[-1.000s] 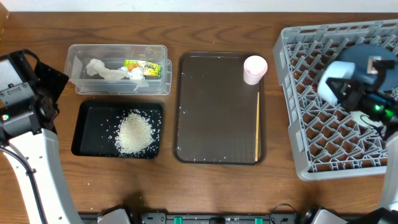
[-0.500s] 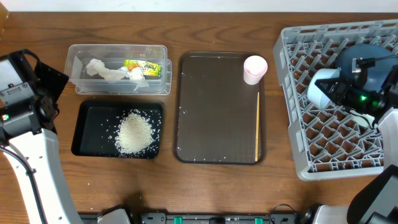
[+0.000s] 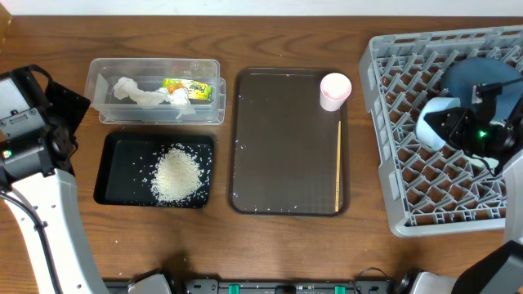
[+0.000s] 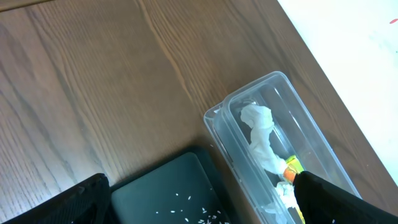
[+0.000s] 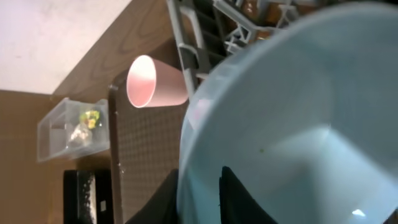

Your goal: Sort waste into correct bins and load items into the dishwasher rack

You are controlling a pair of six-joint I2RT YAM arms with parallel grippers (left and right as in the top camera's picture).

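Note:
Next, I pull the light blue bowl [image 3: 433, 122] clear with my right gripper and tip it face down onto the rack's pegs [image 3: 435, 160], because the bowl stands on its side close to the dark blue bowl.
The light blue bowl [image 3: 433, 122] stands on its side in the grey dishwasher rack [image 3: 392, 163], beside the dark blue bowl [image 3: 482, 82]. My right gripper [image 5: 199, 169] straddles the bowl's [image 5: 298, 112] rim, one finger outside and one inside, slightly open with a gap at the inner finger. The pink cup [image 3: 335, 90] and chopsticks [image 3: 338, 163] lie on the brown tray [image 3: 278, 147]. Rice [image 3: 177, 173] is heaped in the black tray [image 3: 114, 163]. Tissue [image 3: 135, 91] and the wrapper [image 3: 186, 88] lie in the clear tub [image 3: 155, 62]. My left gripper [image 4: 199, 205] hangs open, empty, above the black tray's corner.
The rack takes up the table's right side and runs past the frame's edge. The left arm stands at the far left of the table. Bare wood lies between the brown tray and the rack, and along the front edge.
The right gripper carried the bowl down and slightly left into the rack, then its jaws parted a little round the rim. The left arm has not moved.

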